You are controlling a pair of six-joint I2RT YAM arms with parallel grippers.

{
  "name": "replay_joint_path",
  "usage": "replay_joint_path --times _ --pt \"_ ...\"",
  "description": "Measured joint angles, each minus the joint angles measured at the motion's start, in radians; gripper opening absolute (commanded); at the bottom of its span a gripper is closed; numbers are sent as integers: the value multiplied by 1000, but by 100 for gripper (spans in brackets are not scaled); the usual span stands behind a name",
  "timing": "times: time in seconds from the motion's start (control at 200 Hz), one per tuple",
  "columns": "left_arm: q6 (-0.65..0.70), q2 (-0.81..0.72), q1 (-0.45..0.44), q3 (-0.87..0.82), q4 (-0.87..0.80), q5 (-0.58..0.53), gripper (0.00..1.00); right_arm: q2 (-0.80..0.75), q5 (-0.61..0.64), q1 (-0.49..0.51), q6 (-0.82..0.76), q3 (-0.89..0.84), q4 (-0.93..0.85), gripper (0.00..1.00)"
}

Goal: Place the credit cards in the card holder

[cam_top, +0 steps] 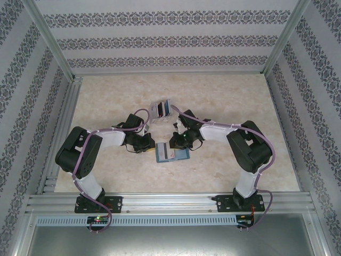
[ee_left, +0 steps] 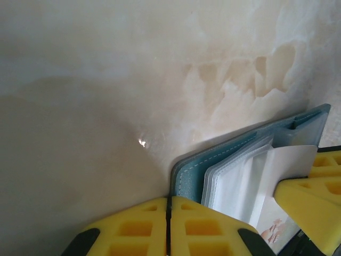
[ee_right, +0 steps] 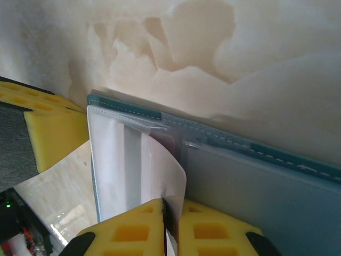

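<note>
My right gripper has the card's gripped end (ee_right: 169, 169) bowing up from the holder's clear pocket, so I'll release it and press it flat into the pocket (ee_right: 120, 165) with closed fingers.
The teal card holder (cam_top: 182, 155) lies open on the table between both arms. Its clear inner pockets (ee_left: 240, 181) fan up from the cover (ee_right: 256, 186). My right gripper (ee_right: 171, 205) is shut on a pale credit card (ee_right: 160, 176) with a grey stripe. The card's far end lies against the left-hand pockets. My left gripper (ee_left: 169, 201) is shut with nothing between its fingers. Its tips rest at the holder's (ee_left: 194, 170) left corner. From above, the left gripper (cam_top: 151, 148) and right gripper (cam_top: 169, 145) are apart, with the holder's left half showing between them.
A clear slotted stand (cam_top: 161, 110) holding more cards stands just behind the grippers. Aluminium frame rails (cam_top: 58, 128) and patterned walls bound the marble-look table on three sides. The right gripper's yellow finger (ee_left: 314, 186) shows in the left wrist view.
</note>
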Motion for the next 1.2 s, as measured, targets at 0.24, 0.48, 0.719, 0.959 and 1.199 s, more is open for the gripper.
replay_joint_path --times 0.24,0.48,0.719,0.959,1.199 --pt "0 0 -5 0 4 -7 8 -41 106 10 -20 0 -72 31" --pt "1 -1 -6 0 5 -8 7 -52 137 10 -42 18 -130 35" --pt "1 1 -7 0 12 -5 7 -68 158 10 -66 42 -198 45" --pt "0 3 -12 2 16 -5 7 -103 197 11 -87 84 -262 46" --pt "-12 10 -32 4 42 -13 7 -137 237 11 -110 85 -299 15"
